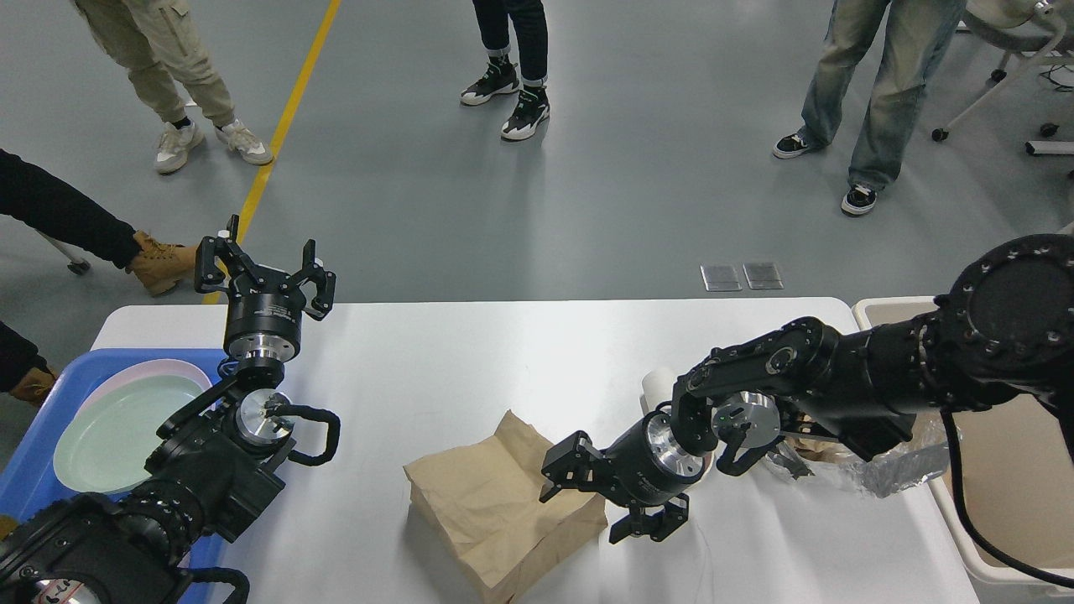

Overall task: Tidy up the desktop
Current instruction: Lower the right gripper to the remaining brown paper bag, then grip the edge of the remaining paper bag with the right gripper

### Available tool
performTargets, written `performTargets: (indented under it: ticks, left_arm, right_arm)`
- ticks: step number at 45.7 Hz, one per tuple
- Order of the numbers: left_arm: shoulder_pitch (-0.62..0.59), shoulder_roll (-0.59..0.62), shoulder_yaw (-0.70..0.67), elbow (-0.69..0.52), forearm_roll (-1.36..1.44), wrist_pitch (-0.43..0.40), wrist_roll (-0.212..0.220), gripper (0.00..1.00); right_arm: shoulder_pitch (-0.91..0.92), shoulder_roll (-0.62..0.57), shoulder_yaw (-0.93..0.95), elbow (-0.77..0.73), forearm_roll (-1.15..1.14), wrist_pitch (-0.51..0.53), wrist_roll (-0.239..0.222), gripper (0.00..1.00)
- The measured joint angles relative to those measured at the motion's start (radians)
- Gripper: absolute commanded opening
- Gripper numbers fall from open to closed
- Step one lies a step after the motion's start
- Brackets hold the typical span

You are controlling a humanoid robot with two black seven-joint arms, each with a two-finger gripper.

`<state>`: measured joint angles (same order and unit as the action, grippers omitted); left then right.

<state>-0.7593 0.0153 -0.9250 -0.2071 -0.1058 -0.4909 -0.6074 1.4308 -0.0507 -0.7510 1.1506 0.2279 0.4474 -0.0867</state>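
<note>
The brown paper bag (491, 495) should stay spread wide rather than collapse when I lift it by its edge, because crisp folds (539, 542) keep its sides up.
The white desktop (470, 369) fills the lower half of the head view. A crumpled brown paper bag (491, 495) lies on it near the front middle. My right gripper (600, 499) is open and low over the desktop, with its jaws at the bag's right edge; one finger is over the bag's corner. Whether it touches the bag I cannot tell. My left gripper (264, 273) is open and empty, raised above the desktop's far left edge.
A blue tray (33, 478) with a pale green plate (117, 428) sits at the left. A white cup (659, 386) and crumpled foil with brown paper (898, 474) lie behind my right arm. A beige bin (1019, 470) stands at the right. People stand beyond the far edge.
</note>
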Motion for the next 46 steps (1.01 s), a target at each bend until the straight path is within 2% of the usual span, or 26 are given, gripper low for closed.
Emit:
performTargets:
  ticks: [12, 15, 19, 23, 24, 26, 46]
  left_arm:
    - [0.000, 0.000, 0.000, 0.000, 0.000, 0.000, 0.000, 0.96]
    - [0.000, 0.000, 0.000, 0.000, 0.000, 0.000, 0.000, 0.96]
    - [0.000, 0.000, 0.000, 0.000, 0.000, 0.000, 0.000, 0.96]
    - [0.000, 0.000, 0.000, 0.000, 0.000, 0.000, 0.000, 0.96]
    - [0.000, 0.000, 0.000, 0.000, 0.000, 0.000, 0.000, 0.96]
    - [0.000, 0.000, 0.000, 0.000, 0.000, 0.000, 0.000, 0.96]
    - [0.000, 0.000, 0.000, 0.000, 0.000, 0.000, 0.000, 0.96]
  right_arm:
    - [-0.049, 0.049, 0.035, -0.056, -0.018, -0.032, -0.004, 1.00]
    - [-0.064, 0.064, 0.036, -0.073, -0.018, -0.047, -0.006, 0.92]
    - [-0.078, 0.075, 0.036, -0.087, -0.018, -0.063, -0.008, 0.68]
    - [-0.090, 0.078, 0.036, -0.097, -0.018, -0.072, -0.008, 0.22]
    - [-0.092, 0.078, 0.036, -0.099, -0.018, -0.072, -0.009, 0.12]
    - [-0.094, 0.078, 0.036, -0.101, -0.020, -0.069, -0.009, 0.00]
    - [-0.084, 0.095, 0.033, -0.090, -0.057, -0.008, -0.027, 0.00]
